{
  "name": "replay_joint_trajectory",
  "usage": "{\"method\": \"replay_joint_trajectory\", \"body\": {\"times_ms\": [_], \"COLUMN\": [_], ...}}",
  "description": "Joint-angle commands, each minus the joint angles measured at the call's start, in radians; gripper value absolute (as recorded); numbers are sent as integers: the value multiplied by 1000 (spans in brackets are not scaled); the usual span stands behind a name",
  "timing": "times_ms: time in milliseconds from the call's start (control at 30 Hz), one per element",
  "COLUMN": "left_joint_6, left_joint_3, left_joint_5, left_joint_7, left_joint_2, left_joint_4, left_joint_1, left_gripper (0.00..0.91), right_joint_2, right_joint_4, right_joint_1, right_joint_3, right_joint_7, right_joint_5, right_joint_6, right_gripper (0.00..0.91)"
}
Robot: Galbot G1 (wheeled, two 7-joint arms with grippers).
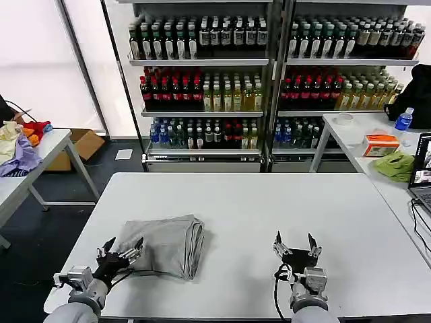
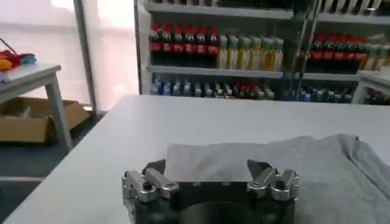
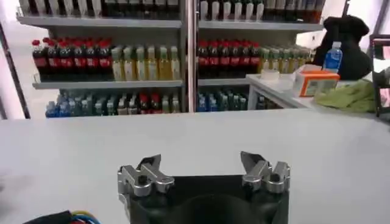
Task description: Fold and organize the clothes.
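The folded grey T-shirt [image 1: 165, 247] has only plain cloth on top [image 1: 163, 235]. I should expect its hidden collar and buttons to come into view when I turn it over.
A light grey T-shirt [image 1: 170, 243] lies folded into a compact bundle on the white table [image 1: 256, 202], left of centre near the front edge. My left gripper [image 1: 122, 249] hovers open at the bundle's near left corner, with nothing between its fingers. In the left wrist view the grey T-shirt [image 2: 256, 164] spreads just beyond the open left gripper [image 2: 207, 167]. My right gripper [image 1: 295, 241] stands open over bare tabletop to the right of the shirt, well apart from it. From the right wrist, the right gripper [image 3: 201, 161] is open above bare white table.
Shelves of bottled drinks [image 1: 209, 81] stand behind the table. A side table at the left [image 1: 40, 155] holds coloured fabrics [image 1: 17, 145]. Another table at the right carries a green cloth [image 1: 396, 165], an orange box [image 1: 381, 142], a water bottle [image 1: 403, 121] and a laptop [image 1: 423, 168].
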Motion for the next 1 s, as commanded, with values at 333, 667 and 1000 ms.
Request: {"method": "replay_joint_trajectory", "body": {"times_ms": [333,667,1000], "left_joint_6": [27,31,8], "left_joint_3": [15,12,-91], "left_joint_5": [-5,-12,-29], "left_joint_7": [33,41,11], "left_joint_2": [6,6,15], "left_joint_4": [92,118,95], "left_joint_1": [-25,-26,-14], "left_gripper": [464,0,0], "right_joint_2": [1,0,-4], "right_joint_4": [6,10,7], "right_joint_1": [-3,-10,-1], "right_joint_3": [-6,-1,-1], "right_joint_7": [-1,-1,2], "right_joint_5": [-4,-4,-3], "right_joint_6": [0,6,6], "right_gripper": [907,907,907]}}
